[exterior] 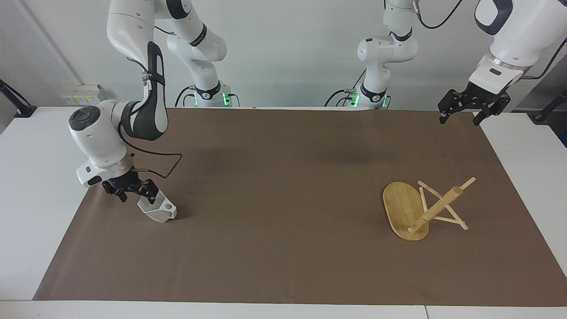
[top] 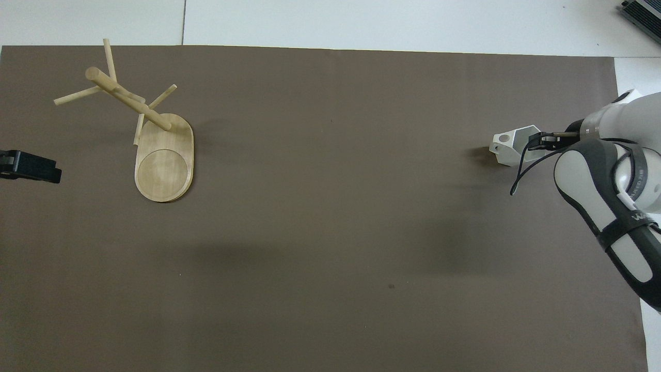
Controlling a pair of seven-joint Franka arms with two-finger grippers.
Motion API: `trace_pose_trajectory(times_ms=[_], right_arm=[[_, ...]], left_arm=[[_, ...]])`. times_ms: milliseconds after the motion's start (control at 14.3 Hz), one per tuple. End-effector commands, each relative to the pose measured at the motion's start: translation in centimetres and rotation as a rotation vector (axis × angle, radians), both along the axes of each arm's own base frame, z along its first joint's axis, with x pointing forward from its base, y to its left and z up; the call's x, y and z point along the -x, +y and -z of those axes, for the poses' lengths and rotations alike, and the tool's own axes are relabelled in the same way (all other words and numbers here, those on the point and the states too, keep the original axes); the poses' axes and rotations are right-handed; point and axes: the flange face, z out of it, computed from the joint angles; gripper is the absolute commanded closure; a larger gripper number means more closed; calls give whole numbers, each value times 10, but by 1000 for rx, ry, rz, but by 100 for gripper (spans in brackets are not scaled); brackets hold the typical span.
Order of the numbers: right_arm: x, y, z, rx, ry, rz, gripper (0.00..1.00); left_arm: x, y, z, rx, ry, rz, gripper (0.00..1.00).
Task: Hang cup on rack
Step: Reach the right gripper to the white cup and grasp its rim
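Note:
My gripper will make the bamboo rack (top: 127, 98) rock a little when it pushes the cup onto a peg, because the long post comes up from the oval base's end (top: 169, 125).
The white faceted cup (exterior: 158, 210) lies tilted on the brown mat at the right arm's end, its holed tab handle pointing toward the table's middle; it also shows in the overhead view (top: 508, 147). My right gripper (exterior: 148, 194) is low at the cup's rim, touching it, and shows in the overhead view (top: 537, 140) too. The bamboo rack (exterior: 436, 208) stands upright at the left arm's end, its oval base (top: 164, 165) flat on the mat and its post (top: 129, 101) rising straight up. My left gripper (exterior: 460, 116) waits open, high over the mat's corner.
The brown mat (exterior: 283, 177) covers most of the white table. The left gripper's tip (top: 31, 168) shows at the overhead view's edge, beside the rack's base.

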Motion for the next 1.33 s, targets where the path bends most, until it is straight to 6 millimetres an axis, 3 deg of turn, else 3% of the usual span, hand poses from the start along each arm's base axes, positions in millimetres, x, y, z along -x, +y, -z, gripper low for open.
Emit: trace_pose_trajectory(times_ms=[0,140,350,560,770,980,1261], right_arm=[[3,3,2,1,17,-18,42],[4,4,2,-2,26,-19,57],[4,5,2,-2,28,-19,71],[4,5,2,-5,29,-17,76],[3,5,1,-5,26,-16,92],[2,6,-1,-5,22,-17,100],[1,6,-2,-5,24,-17,100]], left_arm=[[8,1,0,1,6,-12,0],[8,1,0,1,6,-12,0],[8,0,0,1,6,-11,0],[8,0,0,1,6,-11,0],[8,1,0,1,6,-12,0],[8,0,0,1,5,-11,0],[8,-1,0,1,5,-14,0]])
